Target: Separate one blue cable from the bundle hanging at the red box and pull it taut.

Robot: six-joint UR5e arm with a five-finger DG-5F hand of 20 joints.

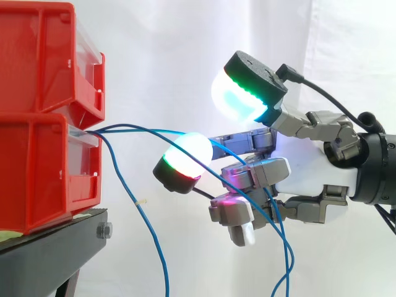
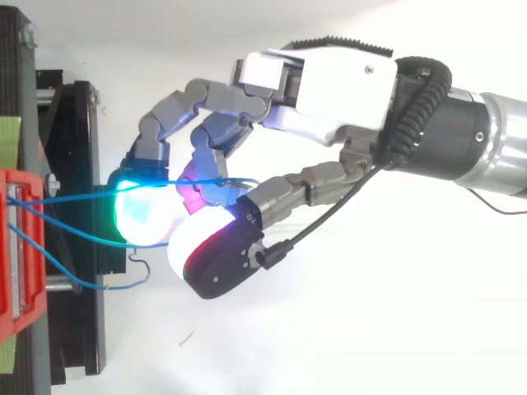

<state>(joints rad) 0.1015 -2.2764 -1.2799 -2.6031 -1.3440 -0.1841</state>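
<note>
The front blue cable (image 1: 204, 166) is lying loosely over my bent fingers (image 1: 246, 196), so I expect it to slide off and hang down when I pull the other cable.
Two red bins (image 1: 43, 173) are stacked at the left on a black stand (image 1: 55, 241). Several thin blue cables (image 1: 133, 127) come out between them, all slack. One blue cable (image 1: 137, 203) hangs down beside the stand. The others arc right, cross my hand (image 1: 309, 167) and hang below it. My hand (image 2: 346, 82) is mostly closed, with only the thumb and index finger spread apart. One finger points up with a green-glowing pad (image 1: 238, 99), another reaches toward the bins with a white and red pad (image 1: 185, 161), and the cables run between them. The lower fingers are bent and glow magenta. No pad pinches a cable.
The red box's edge (image 2: 16, 247) and the black stand (image 2: 82, 164) lie along the left of the top view. A loose cable end (image 2: 123, 284) curls over the stand. A white curtain hangs behind everything.
</note>
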